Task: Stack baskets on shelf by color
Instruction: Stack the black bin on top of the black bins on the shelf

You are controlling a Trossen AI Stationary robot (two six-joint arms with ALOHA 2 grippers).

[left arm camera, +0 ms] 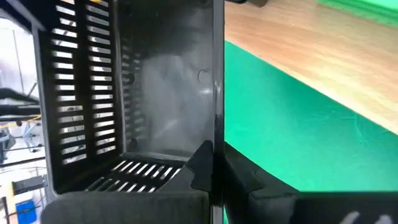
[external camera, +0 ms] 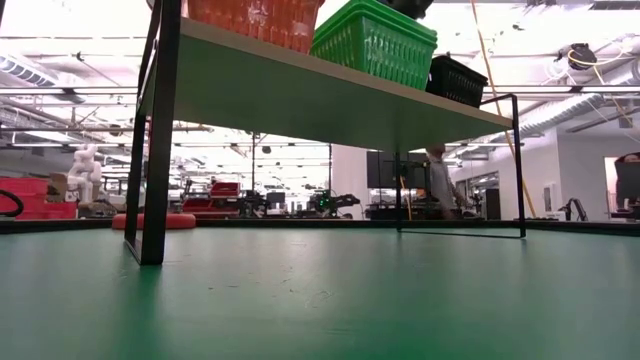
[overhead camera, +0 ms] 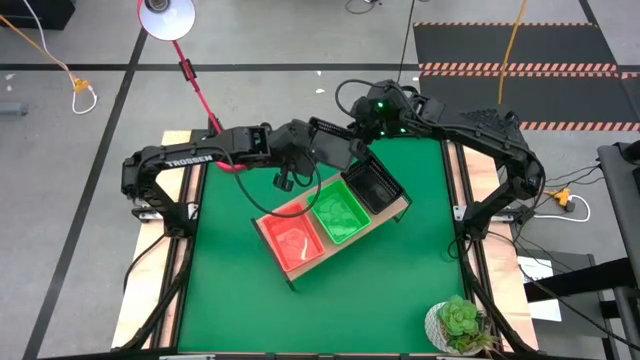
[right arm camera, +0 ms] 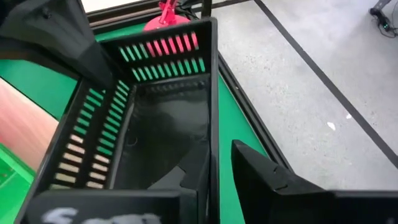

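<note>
The shelf's black basket (overhead camera: 376,187) is on my right gripper's side. My right gripper should therefore take the held basket by its free side (right arm camera: 213,112) from my left gripper.
A black basket (overhead camera: 333,140) hangs in the air over the table's far middle, between my two grippers. My left gripper (overhead camera: 308,150) is shut on it from the left. My right gripper (overhead camera: 360,132) comes from the right; its open fingers stand on either side of one basket wall (right arm camera: 213,124), and a gap shows by the outer finger (right arm camera: 255,171). The shelf (overhead camera: 266,226) stands slanted at mid-table. On its board rest an orange-red basket (overhead camera: 293,240), a green basket (overhead camera: 340,215) and a black basket (overhead camera: 372,187), side by side. My left gripper pinches one side wall of the held black basket (left arm camera: 216,118) between its two fingers, one finger (left arm camera: 198,163) inside the basket and one outside. The basket is lifted clear of the table and the shelf.
A white pot with a green plant (overhead camera: 460,325) sits at the near right corner. A red-stemmed lamp (overhead camera: 168,18) stands on the mat in the far left corner. Pale wooden strips (overhead camera: 184,210) edge the table. Bare green mat (overhead camera: 330,310) lies near the front edge and under the shelf (external camera: 320,290).
</note>
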